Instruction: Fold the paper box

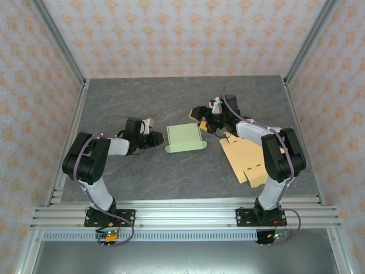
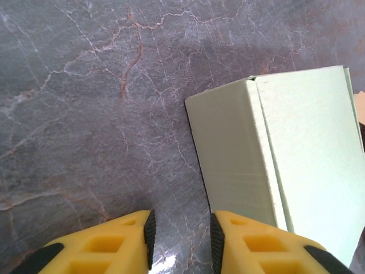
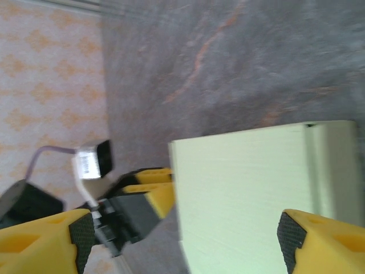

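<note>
My left gripper has a gap narrower than the box's side (image 2: pixel 231 154), so it should open wide and straddle the box (image 1: pixel 170 141) while my right gripper holds it.
The pale green paper box (image 1: pixel 185 138) lies flat on the grey table, folded, with a side wall toward the left arm. My left gripper (image 1: pixel 160 138) sits low just left of it. Its yellow fingers (image 2: pixel 251 242) stand apart with bare table between them, and the box (image 2: pixel 285 160) is just ahead to the right, one finger close to its side wall. My right gripper (image 1: pixel 200 119) hovers at the box's far right corner. In the right wrist view that gripper (image 3: pixel 185 237) is wide open above the box (image 3: pixel 245 188), holding nothing, with the left gripper (image 3: pixel 145 194) beyond the box's edge.
A flat brown cardboard blank (image 1: pixel 248 157) lies on the table to the right of the box, under the right arm. Metal frame posts and patterned walls enclose the table (image 1: pixel 142 97). An aluminium rail (image 1: pixel 182 214) runs along the near edge.
</note>
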`<action>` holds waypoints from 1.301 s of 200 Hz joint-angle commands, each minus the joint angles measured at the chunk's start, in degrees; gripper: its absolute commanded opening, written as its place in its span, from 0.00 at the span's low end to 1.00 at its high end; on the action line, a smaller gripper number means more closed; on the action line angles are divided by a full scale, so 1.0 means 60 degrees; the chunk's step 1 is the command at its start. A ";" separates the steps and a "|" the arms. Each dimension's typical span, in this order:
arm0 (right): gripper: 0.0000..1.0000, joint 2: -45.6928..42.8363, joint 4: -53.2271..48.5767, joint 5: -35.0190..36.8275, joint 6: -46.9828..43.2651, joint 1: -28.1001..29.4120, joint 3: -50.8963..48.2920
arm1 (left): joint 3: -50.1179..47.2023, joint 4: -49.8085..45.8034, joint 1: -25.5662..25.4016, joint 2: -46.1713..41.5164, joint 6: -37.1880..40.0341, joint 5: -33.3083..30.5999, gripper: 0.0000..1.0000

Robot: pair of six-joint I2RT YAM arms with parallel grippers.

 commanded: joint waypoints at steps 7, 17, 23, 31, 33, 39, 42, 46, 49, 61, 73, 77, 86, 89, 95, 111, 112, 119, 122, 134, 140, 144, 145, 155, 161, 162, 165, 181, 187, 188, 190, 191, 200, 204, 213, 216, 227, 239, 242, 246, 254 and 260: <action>0.84 0.0170 -0.1684 0.0806 -0.1645 -0.0146 0.0522 | -0.0082 0.0156 -0.0008 -0.0900 -0.0649 0.0326 0.40; 0.84 0.0303 -0.1695 0.0710 -0.1710 -0.0153 0.0548 | 0.0016 0.0297 -0.0010 -0.1053 -0.1009 0.0445 0.42; 0.83 0.0367 -0.1617 0.0645 -0.1696 -0.0145 0.0540 | 0.0082 0.0389 -0.0039 -0.1102 -0.1094 0.0524 0.43; 0.83 0.0463 -0.1536 0.0574 -0.1648 -0.0145 0.0518 | 0.0173 0.0446 -0.0073 -0.1097 -0.1144 0.0573 0.44; 0.83 0.0489 -0.1492 0.0566 -0.1626 -0.0165 0.0512 | 0.0202 0.0432 -0.0085 -0.1094 -0.1156 0.0580 0.44; 0.82 0.0539 -0.1404 0.0516 -0.1571 -0.0158 0.0499 | 0.0265 0.0423 -0.0134 -0.1032 -0.1187 0.0584 0.44; 0.83 0.0586 -0.1373 0.0515 -0.1553 -0.0158 0.0496 | 0.0285 0.0442 -0.0164 -0.0990 -0.1209 0.0582 0.44; 0.82 0.0612 -0.1308 0.0501 -0.1519 -0.0161 0.0483 | 0.0303 0.0502 -0.0200 -0.0934 -0.1242 0.0578 0.45; 0.82 0.0635 -0.1266 0.0487 -0.1497 -0.0158 0.0481 | 0.0301 0.0562 -0.0236 -0.0883 -0.1279 0.0582 0.45; 0.82 0.0744 -0.1093 0.0409 -0.1414 -0.0174 0.0445 | 0.0275 0.0853 -0.0420 -0.0627 -0.1440 0.0560 0.45; 0.82 0.0841 -0.1008 0.0356 -0.1360 -0.0194 0.0444 | 0.0304 0.1050 -0.0609 -0.0361 -0.1536 0.0560 0.45; 0.82 0.0890 -0.1004 0.0322 -0.1367 -0.0202 0.0451 | 0.0305 0.1107 -0.0660 -0.0289 -0.1566 0.0542 0.45; 0.82 0.0934 -0.0998 0.0296 -0.1367 -0.0213 0.0443 | 0.0291 0.1250 -0.0753 -0.0133 -0.1646 0.0508 0.45; 0.81 0.0963 -0.0999 0.0286 -0.1362 -0.0216 0.0440 | 0.0288 0.1302 -0.0772 -0.0071 -0.1677 0.0509 0.45; 0.81 0.0992 -0.0977 0.0258 -0.1349 -0.0230 0.0437 | 0.0275 0.1386 -0.0804 0.0017 -0.1715 0.0511 0.45; 0.81 0.1021 -0.0852 0.0153 -0.1278 -0.0288 0.0354 | 0.0275 0.1430 -0.0854 0.0265 -0.1732 0.0495 0.44; 0.81 0.1016 -0.0845 0.0151 -0.1272 -0.0296 0.0337 | 0.0275 0.1444 -0.0852 0.0282 -0.1732 0.0494 0.43; 0.81 0.1018 -0.0740 0.0096 -0.1225 -0.0332 0.0288 | 0.0261 0.1456 -0.0840 0.0419 -0.1732 0.0492 0.39; 0.81 0.1003 -0.0701 0.0071 -0.1202 -0.0346 0.0270 | 0.0261 0.1448 -0.0827 0.0487 -0.1739 0.0487 0.37; 0.81 0.0989 -0.0543 -0.0047 -0.1094 -0.0416 0.0180 | 0.0197 0.1562 -0.0744 0.0707 -0.1869 0.0461 0.31; 0.81 0.0992 -0.0429 -0.0137 -0.1024 -0.0456 0.0138 | 0.0121 0.1789 -0.0695 0.0809 -0.1989 0.0550 0.30; 0.81 0.0995 -0.0373 -0.0171 -0.0991 -0.0475 0.0096 | 0.0062 0.1967 -0.0658 0.0877 -0.2063 0.0597 0.30; 0.81 0.0996 -0.0364 -0.0187 -0.0983 -0.0478 0.0091 | 0.0044 0.2027 -0.0651 0.0888 -0.2080 0.0612 0.30; 0.82 0.0995 -0.0289 -0.0335 -0.0961 -0.0530 0.0043 | -0.0046 0.2231 -0.0577 0.0954 -0.2184 0.0707 0.29; 0.82 0.1003 -0.0245 -0.0408 -0.0965 -0.0573 -0.0001 | -0.0059 0.2219 -0.0531 0.0992 -0.2186 0.0773 0.28; 0.82 0.1000 -0.0226 -0.0430 -0.0963 -0.0577 -0.0009 | -0.0060 0.2219 -0.0522 0.0997 -0.2186 0.0780 0.28; 0.82 0.1000 -0.0195 -0.0488 -0.0962 -0.0602 -0.0023 | -0.0061 0.2219 -0.0494 0.1008 -0.2178 0.0810 0.28; 0.83 0.1084 -0.0101 -0.0839 -0.0931 -0.0683 -0.0090 | -0.0145 0.2239 -0.0369 0.0990 -0.2127 0.0914 0.27; 0.84 0.1146 -0.0069 -0.0986 -0.0930 -0.0685 -0.0083 | -0.0189 0.2263 -0.0318 0.0998 -0.2102 0.0958 0.27; 0.84 0.1144 -0.0065 -0.1027 -0.0938 -0.0685 -0.0087 | -0.0199 0.2270 -0.0313 0.1000 -0.2100 0.0968 0.27; 0.84 0.1165 -0.0051 -0.1086 -0.0929 -0.0685 -0.0078 | -0.0206 0.2283 -0.0299 0.1001 -0.2098 0.0986 0.27; 0.84 0.1183 -0.0041 -0.1113 -0.0922 -0.0685 -0.0077 | -0.0207 0.2288 -0.0289 0.1001 -0.2098 0.0989 0.27; 0.84 0.1261 0.0075 -0.1313 -0.0817 -0.0685 -0.0101 | -0.0272 0.2349 -0.0218 0.1012 -0.2094 0.1045 0.27; 0.84 0.1294 0.0195 -0.1414 -0.0762 -0.0687 -0.0133 | -0.0294 0.2388 -0.0187 0.1023 -0.2098 0.1075 0.26; 0.84 0.1366 0.0350 -0.1554 -0.0647 -0.0685 -0.0194 | -0.0336 0.2444 -0.0139 0.1043 -0.2101 0.1144 0.26; 0.84 0.1388 0.0371 -0.1571 -0.0619 -0.0687 -0.0200 | -0.0360 0.2463 -0.0122 0.1045 -0.2104 0.1163 0.26; 0.84 0.1427 0.0559 -0.1611 -0.0484 -0.0685 -0.0285 | -0.0398 0.2509 -0.0086 0.1075 -0.2083 0.1194 0.25; 0.84 0.1501 0.0862 -0.1696 -0.0292 -0.0685 -0.0406 | -0.0441 0.2646 0.0000 0.1160 -0.2130 0.1242 0.24; 0.84 0.1508 0.0935 -0.1721 -0.0234 -0.0685 -0.0432 | -0.0466 0.2716 0.0016 0.1195 -0.2164 0.1256 0.23; 0.84 0.1516 0.1019 -0.1746 -0.0190 -0.0692 -0.0472 | -0.0492 0.2826 0.0062 0.1253 -0.2236 0.1290 0.23; 0.84 0.1548 0.1207 -0.1790 -0.0052 -0.0685 -0.0560 | -0.0542 0.3112 0.0132 0.1383 -0.2402 0.1389 0.23; 0.84 0.1553 0.1335 -0.1811 0.0034 -0.0687 -0.0618 | -0.0592 0.3303 0.0186 0.1472 -0.2514 0.1454 0.22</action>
